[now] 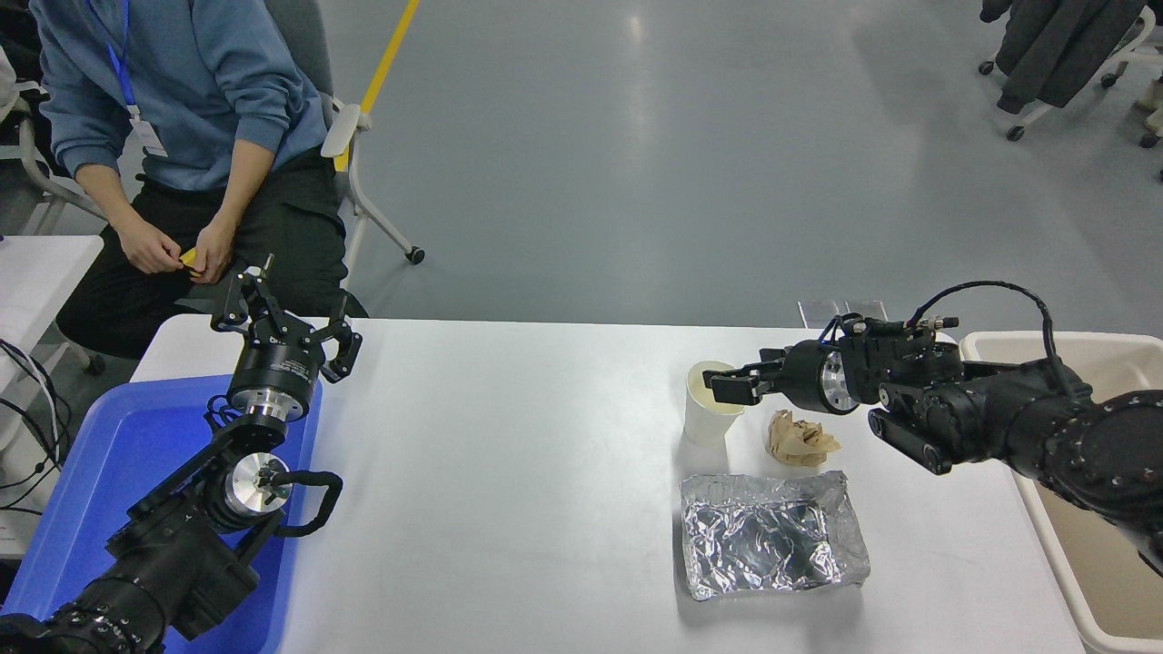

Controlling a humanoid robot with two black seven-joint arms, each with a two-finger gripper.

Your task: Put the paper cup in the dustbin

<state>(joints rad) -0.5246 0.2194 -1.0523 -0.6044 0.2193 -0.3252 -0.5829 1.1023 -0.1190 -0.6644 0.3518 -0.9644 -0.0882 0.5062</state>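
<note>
The paper cup's rim touches the fingers of my right gripper on just one side, so the paper cup will lean toward my right gripper when I lift.
The white paper cup stands upright on the white table, right of centre. My right gripper reaches in from the right, level with the cup's rim. Its jaws are open, with one fingertip over the right side of the cup's mouth and the other just behind the rim. The cup stays on the table. The beige dustbin stands at the table's right edge, partly hidden by my right arm. My left gripper is open and parked at the lower left above the blue tray.
A crumpled brown paper wad lies just right of the cup, under my right wrist. A crinkled silver foil bag lies in front of both. A blue plastic tray sits at the left edge. A person sits at the far left.
</note>
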